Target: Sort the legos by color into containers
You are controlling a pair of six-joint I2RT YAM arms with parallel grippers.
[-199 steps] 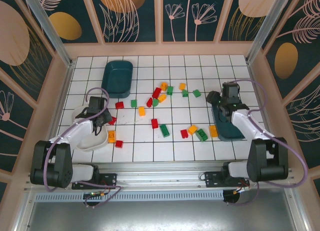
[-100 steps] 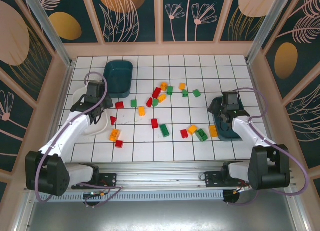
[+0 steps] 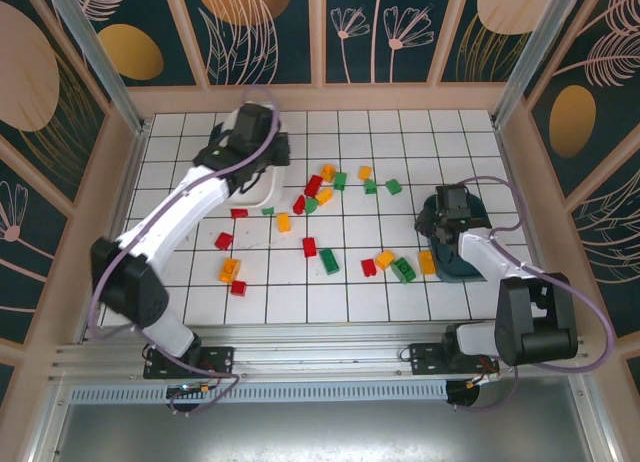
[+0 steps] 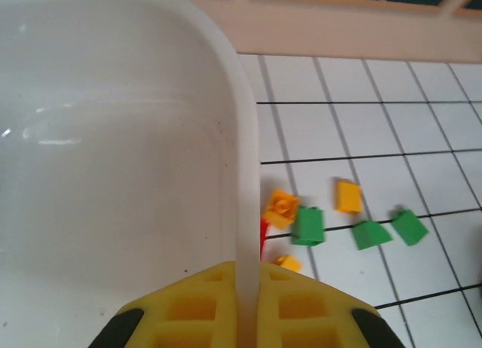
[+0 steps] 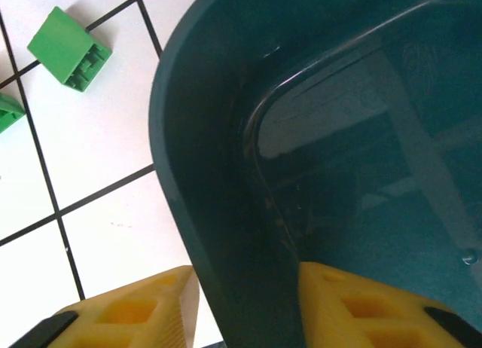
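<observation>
The robot's left gripper grips the white container's rim (image 4: 248, 182) and the tiles (image 3: 312, 137) behind the legos lie open, so it should keep moving the container there until it stands flat.
My left gripper (image 3: 264, 148) (image 4: 248, 279) is shut on the rim of the white container (image 3: 262, 188) (image 4: 113, 137), which it holds at the back left. The right gripper (image 3: 443, 211) (image 5: 248, 288) straddles the near-left rim of a dark teal container (image 3: 471, 268) (image 5: 361, 137); one finger is inside, one outside, and neither presses the wall yet. Legos lie scattered mid-table: a red one (image 3: 313, 185), an orange one (image 3: 284, 222), a green one (image 3: 328, 262). Beside the white rim I see an orange brick (image 4: 349, 196) and a green one (image 4: 308, 224). Another green brick (image 5: 70, 48) lies left of the teal tub.
A wooden frame (image 3: 320, 97) walls the tiled table on three sides. More bricks sit next to the teal tub's left side (image 3: 404, 269). A red and an orange brick (image 3: 230, 270) lie at the near left.
The left arm has swung the white container from the table's left edge up to the back left. The right gripper's jaws are still open around the teal container's rim.
</observation>
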